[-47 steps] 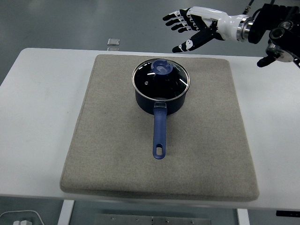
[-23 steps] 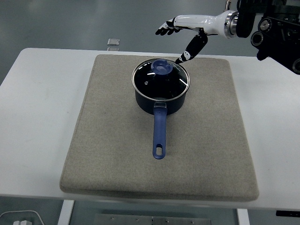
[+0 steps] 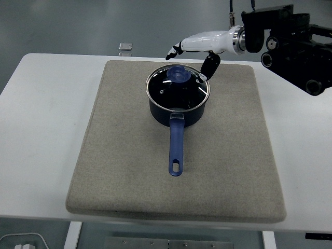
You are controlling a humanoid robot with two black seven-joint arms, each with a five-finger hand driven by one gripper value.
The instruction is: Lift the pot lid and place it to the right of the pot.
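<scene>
I can see only even darkness through the glass lid (image 3: 175,96), so I expect the dark blue pot (image 3: 162,115) will be empty when I lift the lid.
A dark blue pot (image 3: 178,111) with a long blue handle (image 3: 176,148) pointing toward me sits on a grey mat (image 3: 124,155). A glass lid (image 3: 178,89) with a blue knob (image 3: 179,74) rests on the pot. My right hand (image 3: 189,54) reaches in from the upper right, open, fingers spread above and just behind the knob, thumb down by the lid's right rim. It holds nothing. The left arm is out of view.
The mat covers most of the white table (image 3: 36,119). A small grey object (image 3: 125,47) lies on the floor beyond the table's far edge. Bare mat lies to the right of the pot (image 3: 238,119).
My right hand has moved left and down from the upper right, turning palm-down, and now hovers just over the lid's knob. The pot and lid have not moved.
</scene>
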